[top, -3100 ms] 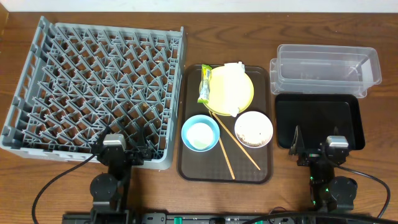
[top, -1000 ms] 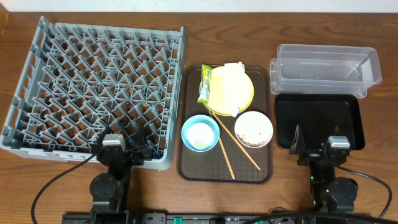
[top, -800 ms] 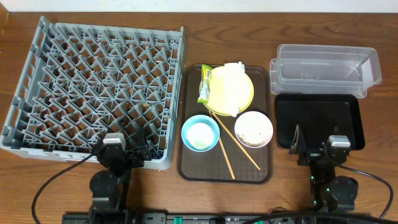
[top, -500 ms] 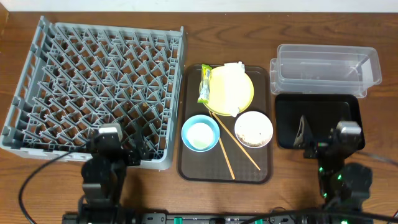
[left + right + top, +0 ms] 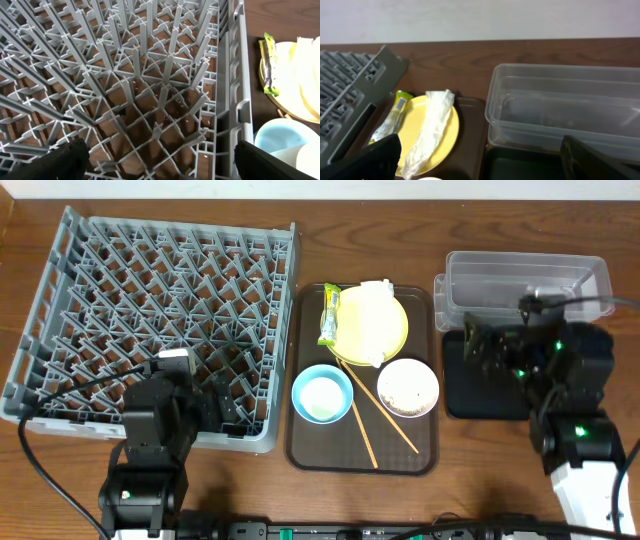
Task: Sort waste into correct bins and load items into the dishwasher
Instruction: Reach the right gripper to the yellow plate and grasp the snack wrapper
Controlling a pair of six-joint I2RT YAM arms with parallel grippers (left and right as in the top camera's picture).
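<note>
I should keep moving my open right gripper toward the wrapper's middle (image 5: 329, 316) until its fingers can close around it, because the green-yellow wrapper is lying clear of the napkin.
On the brown serving tray (image 5: 300, 450) a yellow plate (image 5: 385, 330) carries a crumpled white napkin (image 5: 375, 292) and a green-yellow wrapper (image 5: 329, 315). Nearer lie a light blue bowl (image 5: 322, 393), a white bowl (image 5: 408, 387) with whitish food scraps, and two chopsticks (image 5: 362, 430). The grey dish rack (image 5: 150, 310) is on the left. My left gripper (image 5: 222, 395) hangs open over its near right corner (image 5: 160, 170). My right gripper (image 5: 478, 348) is open and empty over the black tray (image 5: 500, 380), in front of the clear tub (image 5: 525, 285).
The right wrist view shows the plate (image 5: 417, 132), napkin (image 5: 432, 125) and wrapper (image 5: 392, 117) ahead on the left, and the clear tub (image 5: 565, 105) ahead on the right. The left wrist view shows the rack's pegs (image 5: 150, 75) and the blue bowl (image 5: 280, 137). Cables trail at the front edge.
Both arms have lifted: the left stays over the rack's near corner, the right has reached forward over the black tray. Both grippers stay open.
</note>
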